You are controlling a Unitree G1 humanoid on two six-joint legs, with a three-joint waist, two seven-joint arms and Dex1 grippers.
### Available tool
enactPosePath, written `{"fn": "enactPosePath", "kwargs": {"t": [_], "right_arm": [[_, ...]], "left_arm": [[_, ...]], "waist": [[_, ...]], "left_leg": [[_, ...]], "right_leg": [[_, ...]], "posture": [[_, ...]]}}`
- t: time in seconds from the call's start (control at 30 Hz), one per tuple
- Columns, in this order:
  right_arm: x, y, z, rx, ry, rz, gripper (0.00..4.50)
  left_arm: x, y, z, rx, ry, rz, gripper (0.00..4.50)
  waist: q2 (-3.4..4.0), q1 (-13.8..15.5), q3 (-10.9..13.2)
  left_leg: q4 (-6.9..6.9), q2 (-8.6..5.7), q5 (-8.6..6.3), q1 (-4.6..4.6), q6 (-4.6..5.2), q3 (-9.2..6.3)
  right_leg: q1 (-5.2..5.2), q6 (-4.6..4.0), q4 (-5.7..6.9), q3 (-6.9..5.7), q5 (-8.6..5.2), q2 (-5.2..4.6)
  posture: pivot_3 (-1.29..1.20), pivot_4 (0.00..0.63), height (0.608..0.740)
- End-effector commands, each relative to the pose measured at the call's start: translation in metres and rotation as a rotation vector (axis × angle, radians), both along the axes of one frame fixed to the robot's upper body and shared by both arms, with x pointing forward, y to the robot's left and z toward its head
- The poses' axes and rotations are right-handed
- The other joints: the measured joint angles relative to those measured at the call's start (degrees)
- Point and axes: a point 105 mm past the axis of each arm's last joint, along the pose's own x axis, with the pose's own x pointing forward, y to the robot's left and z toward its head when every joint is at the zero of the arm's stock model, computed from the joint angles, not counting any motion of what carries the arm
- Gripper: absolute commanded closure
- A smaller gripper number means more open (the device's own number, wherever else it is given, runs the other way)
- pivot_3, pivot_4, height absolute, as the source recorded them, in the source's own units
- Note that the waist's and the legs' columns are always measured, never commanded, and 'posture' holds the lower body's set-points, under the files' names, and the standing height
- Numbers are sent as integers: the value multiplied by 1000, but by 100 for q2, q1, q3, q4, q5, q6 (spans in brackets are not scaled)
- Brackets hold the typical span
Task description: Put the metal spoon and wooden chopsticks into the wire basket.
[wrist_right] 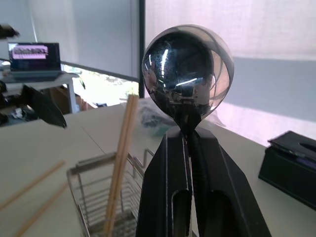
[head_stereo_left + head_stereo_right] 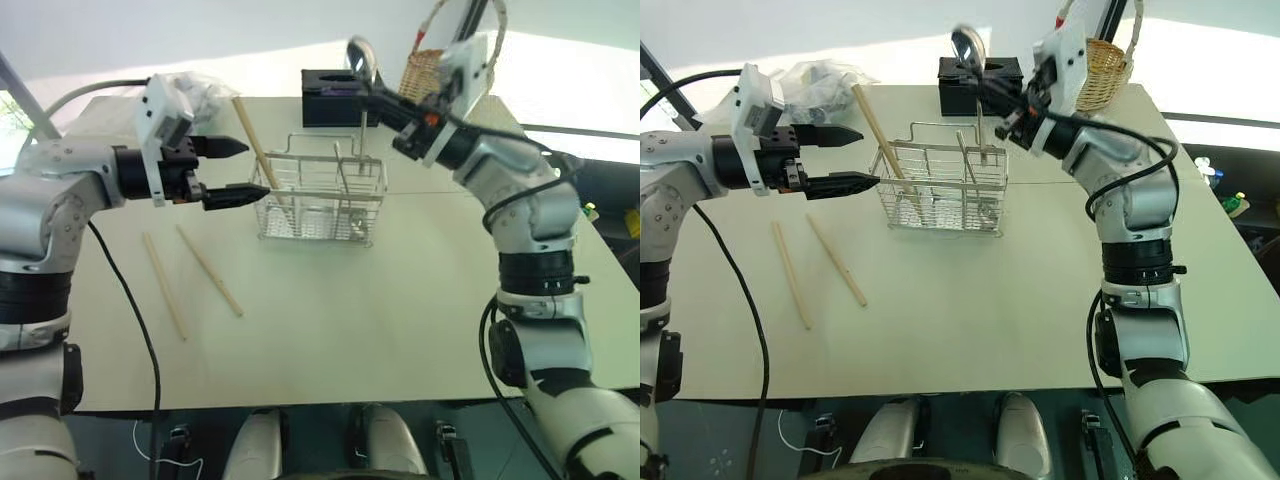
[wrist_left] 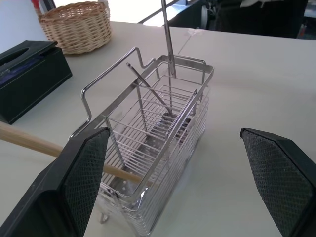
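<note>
The next wooden chopstick [image 2: 165, 287] will lean on the basket's rim with its top poking out when I lower it in, because the wire basket [image 2: 318, 200] is shallow and open.
The wire basket [image 2: 320, 200] stands mid-table. One wooden chopstick [image 2: 252, 140] leans in its left end, and two more [image 2: 165, 285] [image 2: 210, 270] lie on the table to its left. My left gripper [image 2: 252, 170] hovers open just left of the basket, higher than its rim, holding nothing; its black fingers [image 3: 74, 187] frame the basket [image 3: 148, 148]. My right gripper [image 2: 380, 102], above the basket's right end, is shut on the metal spoon [image 1: 187, 69] just under its bowl. The bowl [image 2: 361, 53] points up, and the slim handle [image 3: 168, 39] hangs down into the basket.
A thin metal rod [image 3: 148, 89] leans inside the basket. Behind it sit a black box [image 2: 330, 95], a round wicker basket [image 2: 430, 65] and a crumpled plastic bag [image 2: 200, 90]. The pale table [image 2: 380, 320] extends toward me.
</note>
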Motion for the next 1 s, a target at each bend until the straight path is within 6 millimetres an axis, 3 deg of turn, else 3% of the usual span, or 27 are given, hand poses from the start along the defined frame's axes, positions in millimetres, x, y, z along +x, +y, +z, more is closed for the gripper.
{"fn": "enactPosePath", "kwargs": {"t": [0.03, 0.1, 0.27, 0.3, 0.4, 0.53, 0.67, 0.73, 0.83, 0.93, 1.0], "right_arm": [[-3, 6, -1, -21, -15, -4, 3816], [-3, 7, -4, -13, 5, -2, 3022], [-3, 5, 0, -42, -36, -35, 367], [-3, 3, 3, -40, -42, -39, 93], [-7, -4, 22, -38, -86, -40, 93], [-22, -18, 71, -24, -200, 16, 93], [-64, -19, 111, -55, -290, 216, 93], [-84, -13, 109, -122, -275, 321, 93], [-104, -6, 86, -251, -238, 424, 93], [-118, -2, 54, -358, -191, 488, 93], [-117, -3, 39, -369, -143, 474, 93]], "left_arm": [[-7, 2, 21, -11, -84, 7, 0], [-7, 3, 21, -11, -86, 11, 0], [-6, 5, 21, -17, -91, 24, 0], [-5, 5, 22, -18, -93, 28, 0], [-3, 7, 25, -34, -105, 52, 0], [-2, 17, 39, -119, -119, 117, 0], [-2, 36, 55, -246, -126, 243, 0], [-1, 48, 59, -304, -119, 326, 0], [1, 63, 56, -355, -85, 454, 0], [16, 93, 23, -355, 132, 752, 0], [22, 113, 1, -325, 246, 966, 0]], "waist": [[1, -9, 1], [3, -11, 2], [2, 10, 1], [2, 14, 1], [3, 13, 2], [8, 7, 8], [7, 10, 7], [4, 8, 5], [-3, 9, 1], [-11, 19, -4], [-14, 31, -5]], "left_leg": [[0, 0, 0, 0, 0, 0], [1, 1, 0, 0, 0, 1], [3, 4, 0, 2, 0, 0], [3, 4, 0, 2, 0, 0], [4, 4, 0, 2, 0, 0], [3, 4, 0, 0, 0, 0], [-4, 7, 0, 1, 1, -2], [-7, 10, -2, 2, 3, -3], [-3, 11, -3, 6, 4, -3], [2, 11, -3, 15, 4, -4], [4, 10, -3, 17, 4, -5]], "right_leg": [[0, 0, 0, 1, 0, 0], [-2, 0, 1, 3, 0, 1], [1, 0, 1, 3, 0, 4], [2, 0, 0, 3, 0, 4], [3, 0, -1, 3, 0, 4], [-1, 0, -1, 4, 0, 4], [1, 0, -7, 3, 0, 8], [5, 0, -16, 2, 0, 10], [14, 1, -21, 2, 0, 10], [23, 3, -21, 3, 0, 9], [24, 4, -21, 3, 0, 9]], "posture": [[0, 150, 706], [0, 150, 706], [0, 150, 706], [0, 150, 706], [0, 150, 706], [0, 150, 706], [0, 150, 706], [0, 150, 706], [0, 150, 706], [0, 150, 706], [0, 150, 706]]}}
